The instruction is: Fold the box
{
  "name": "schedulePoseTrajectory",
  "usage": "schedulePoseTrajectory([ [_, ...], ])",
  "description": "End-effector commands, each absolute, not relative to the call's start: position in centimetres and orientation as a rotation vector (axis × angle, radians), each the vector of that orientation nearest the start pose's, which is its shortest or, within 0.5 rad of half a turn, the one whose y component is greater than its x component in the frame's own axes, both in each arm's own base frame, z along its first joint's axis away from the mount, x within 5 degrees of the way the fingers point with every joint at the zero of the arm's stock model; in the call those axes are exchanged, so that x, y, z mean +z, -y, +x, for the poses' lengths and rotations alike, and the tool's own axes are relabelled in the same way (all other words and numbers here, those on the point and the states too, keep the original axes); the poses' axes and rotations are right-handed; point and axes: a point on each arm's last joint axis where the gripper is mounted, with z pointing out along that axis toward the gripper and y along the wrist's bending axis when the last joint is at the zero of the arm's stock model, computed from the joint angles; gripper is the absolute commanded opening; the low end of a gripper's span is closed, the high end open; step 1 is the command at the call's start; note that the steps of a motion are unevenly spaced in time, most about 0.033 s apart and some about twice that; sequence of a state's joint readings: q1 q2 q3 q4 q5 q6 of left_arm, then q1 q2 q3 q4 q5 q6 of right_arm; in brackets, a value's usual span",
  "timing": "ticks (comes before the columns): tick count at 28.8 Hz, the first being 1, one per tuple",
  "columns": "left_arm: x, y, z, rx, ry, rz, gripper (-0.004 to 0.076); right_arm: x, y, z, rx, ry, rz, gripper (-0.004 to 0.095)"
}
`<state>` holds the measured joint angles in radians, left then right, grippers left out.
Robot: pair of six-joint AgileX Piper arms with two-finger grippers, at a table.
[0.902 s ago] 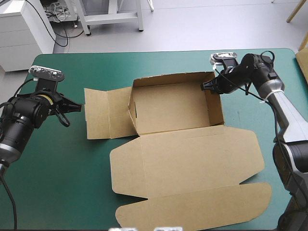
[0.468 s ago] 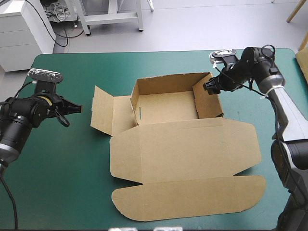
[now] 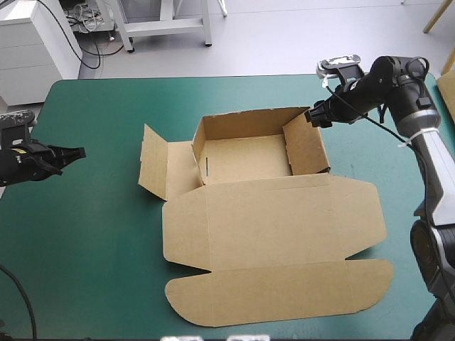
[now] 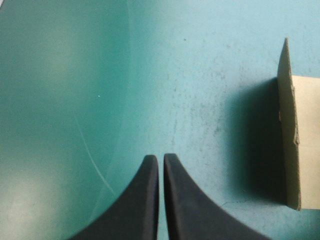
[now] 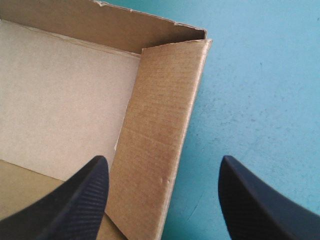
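The flat lid is joined to the tray along a crease, so the lid will come up with the tray and slope down from the crease when the robot's right gripper lifts the tray's side.
The brown box sits mid-table as an open tray with its walls raised. Its lid lies flat toward the near edge, and its left flap stands half raised. My right gripper is open at the tray's far right corner. In the right wrist view its fingers straddle the right wall from above, apart from it. My left gripper is shut on nothing near the table's left edge. In the left wrist view the left gripper points at bare cover, left of the flap's edge.
A wide stretch of teal-green cover lies left of the box, between the left gripper and the flap. A pale tan sheet edge shows at the table's right edge.
The left arm has drawn back to the table's left edge. The right gripper has moved up off the right wall. The box was tilted up earlier and now rests still.
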<state>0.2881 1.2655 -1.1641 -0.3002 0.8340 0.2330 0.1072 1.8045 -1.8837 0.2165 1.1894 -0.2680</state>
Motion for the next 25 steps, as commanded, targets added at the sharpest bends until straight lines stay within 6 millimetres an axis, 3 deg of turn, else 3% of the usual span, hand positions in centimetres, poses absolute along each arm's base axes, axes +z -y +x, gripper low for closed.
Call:
schedulePoseTrajectory([
  [1,37.8,-5.3,25.4,-0.147,-2.267,-0.199,0.0011,39.2,-6.1,38.8,0.247,-2.449,-0.404,0.0574],
  [9,37.7,-5.3,25.3,-0.148,-2.272,-0.192,0.0009,32.9,-6.8,42.2,0.333,-2.616,-0.413,0.0574],
  [16,37.7,-5.3,25.3,-0.148,-2.272,-0.192,0.0001,30.3,-7.2,43.4,0.368,-2.671,-0.415,0.054],
  [18,37.7,-5.3,25.3,-0.147,-2.272,-0.189,-0.0008,30.0,-7.2,43.5,0.369,-2.679,-0.415,0.0435],
  [23,37.7,-5.3,25.3,-0.141,-2.273,-0.177,-0.0008,29.8,-7.4,43.5,0.372,-2.682,-0.426,-0.0021],
  [25,37.7,-5.3,25.3,-0.142,-2.274,-0.176,-0.0008,30.0,-7.5,43.5,0.403,-2.678,-0.41,0.0001],
])
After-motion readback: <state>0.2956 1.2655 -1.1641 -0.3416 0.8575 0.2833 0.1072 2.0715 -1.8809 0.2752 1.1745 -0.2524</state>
